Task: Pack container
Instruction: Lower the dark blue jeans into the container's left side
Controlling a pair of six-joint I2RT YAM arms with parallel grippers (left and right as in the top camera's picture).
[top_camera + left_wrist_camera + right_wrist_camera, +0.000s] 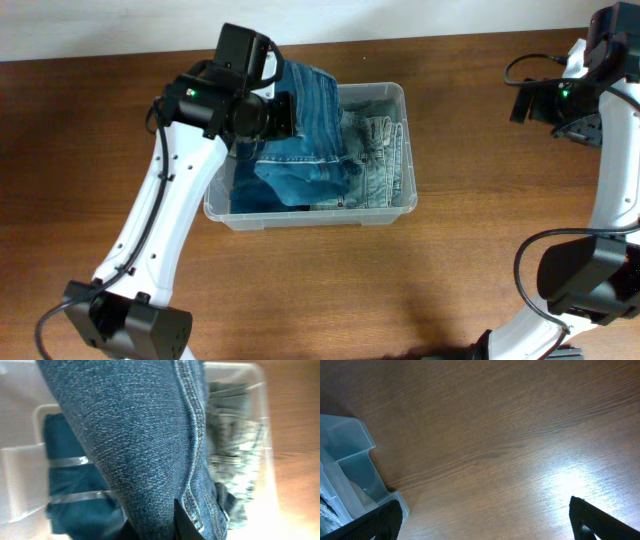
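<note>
Next, I put the blue jeans in my left gripper down on the dark denim (244,194) and press them down, because they spill over the pale jeans (348,180).
The clear plastic container (405,205) stands in the middle of the table. It holds folded denim: dark blue jeans (300,170) at the left and middle, a pale washed pair (382,160) at the right. My left gripper (285,115) is over the container's back left part, shut on the blue jeans (135,435), which hang over the tub. In the left wrist view the denim fills the frame between the black fingers (160,527). My right gripper (482,520) is open and empty above bare table, far right of the container (355,467).
The wooden table (330,290) surrounds the container. The right arm's base (585,280) stands at the front right, the left arm's base (130,325) at the front left. A white wall edge runs along the back.
</note>
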